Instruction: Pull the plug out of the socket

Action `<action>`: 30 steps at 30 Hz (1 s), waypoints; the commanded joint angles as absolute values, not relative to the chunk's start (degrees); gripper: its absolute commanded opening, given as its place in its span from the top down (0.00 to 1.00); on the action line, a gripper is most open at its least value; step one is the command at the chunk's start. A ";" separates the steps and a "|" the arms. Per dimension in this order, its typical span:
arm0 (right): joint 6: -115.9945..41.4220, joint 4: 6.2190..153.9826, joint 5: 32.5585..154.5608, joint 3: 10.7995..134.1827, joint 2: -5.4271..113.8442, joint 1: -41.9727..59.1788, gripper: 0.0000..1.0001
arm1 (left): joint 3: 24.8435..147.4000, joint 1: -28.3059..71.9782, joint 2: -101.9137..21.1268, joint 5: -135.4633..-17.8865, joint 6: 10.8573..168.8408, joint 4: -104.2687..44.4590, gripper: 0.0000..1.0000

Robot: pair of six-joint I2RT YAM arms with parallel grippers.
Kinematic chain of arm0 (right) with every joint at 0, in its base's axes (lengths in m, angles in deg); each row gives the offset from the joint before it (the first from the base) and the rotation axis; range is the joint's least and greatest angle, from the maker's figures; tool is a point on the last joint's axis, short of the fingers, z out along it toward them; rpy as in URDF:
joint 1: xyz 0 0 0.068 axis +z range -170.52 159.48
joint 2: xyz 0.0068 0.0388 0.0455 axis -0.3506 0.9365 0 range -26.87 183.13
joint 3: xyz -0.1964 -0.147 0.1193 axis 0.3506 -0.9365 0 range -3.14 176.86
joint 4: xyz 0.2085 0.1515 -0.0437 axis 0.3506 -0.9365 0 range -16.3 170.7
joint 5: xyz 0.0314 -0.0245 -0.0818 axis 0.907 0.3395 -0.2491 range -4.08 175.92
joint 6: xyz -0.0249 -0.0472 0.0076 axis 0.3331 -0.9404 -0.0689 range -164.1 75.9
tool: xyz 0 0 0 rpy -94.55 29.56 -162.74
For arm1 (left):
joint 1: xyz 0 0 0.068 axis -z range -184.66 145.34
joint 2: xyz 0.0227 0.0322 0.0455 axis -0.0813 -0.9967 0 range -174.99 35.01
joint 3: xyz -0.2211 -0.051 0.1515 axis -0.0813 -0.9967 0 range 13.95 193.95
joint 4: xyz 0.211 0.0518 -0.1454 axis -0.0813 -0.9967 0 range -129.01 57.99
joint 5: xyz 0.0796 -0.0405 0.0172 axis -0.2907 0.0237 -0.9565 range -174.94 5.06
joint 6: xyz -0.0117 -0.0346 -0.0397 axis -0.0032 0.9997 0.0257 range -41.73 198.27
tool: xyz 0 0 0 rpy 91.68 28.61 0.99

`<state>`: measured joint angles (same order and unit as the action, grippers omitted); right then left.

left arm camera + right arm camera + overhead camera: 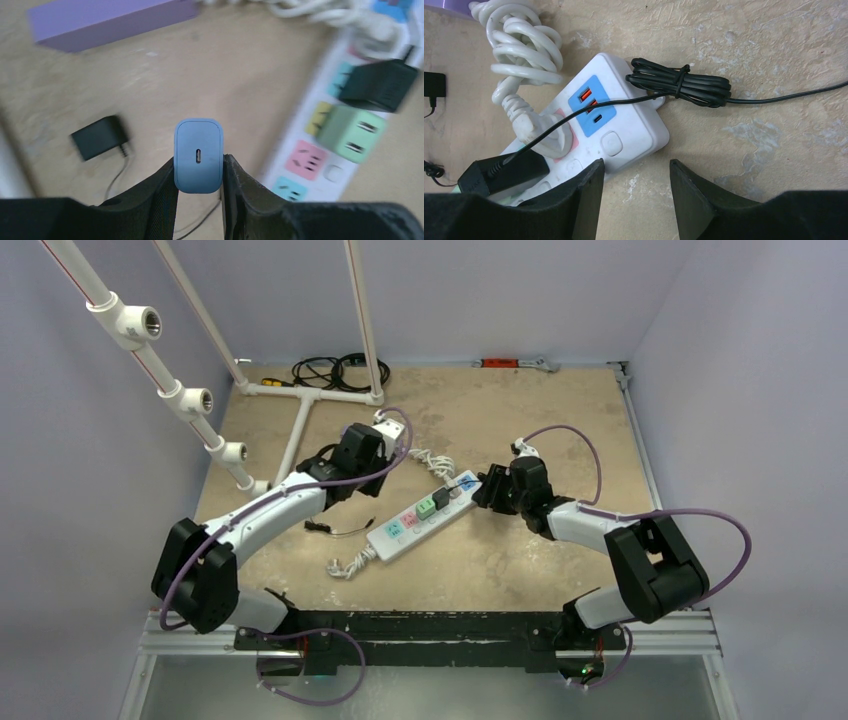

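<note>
My left gripper keeps going toward the open spot (114, 173) beside the small black adapter and lets go there, as the blue plug (198, 155) is clear of the socket.
The socket is a long white power strip (425, 515) lying slantwise mid-table. It also shows in the left wrist view (305, 160) and the right wrist view (634, 130). My left gripper (198, 175) is shut on a blue plug (198, 155) and holds it above the table, left of the strip and clear of it. A green adapter (352, 132), a black adapter (382, 85) and a white plug (541, 135) sit in the strip. My right gripper (636, 170) is open at the strip's USB end, its left finger over the strip's corner.
A purple box (110, 20) lies beyond the blue plug. A small black adapter with a thin wire (97, 137) lies left of the strip. A bundled black cord (684, 85) lies by the strip's end. A white pipe frame (300, 415) stands at the back left.
</note>
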<state>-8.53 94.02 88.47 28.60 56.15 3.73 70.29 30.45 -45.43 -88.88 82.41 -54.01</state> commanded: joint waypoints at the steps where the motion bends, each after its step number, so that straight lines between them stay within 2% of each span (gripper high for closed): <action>1: -9.47 93.00 88.53 28.22 55.69 3.63 0.46 | 72.86 28.10 -46.77 -110.88 84.71 -57.84 1.00; 9: -9.39 93.09 89.08 27.71 54.85 3.61 0.46 | 75.46 19.96 -55.86 -109.63 85.08 -62.65 1.00; 18: -9.39 93.09 89.15 27.94 55.13 3.58 0.46 | 76.46 18.15 -60.58 -109.71 85.69 -64.29 1.00; 30: -9.38 93.18 89.08 27.90 55.30 3.63 0.46 | 77.24 18.09 -60.95 -106.80 85.83 -64.90 0.53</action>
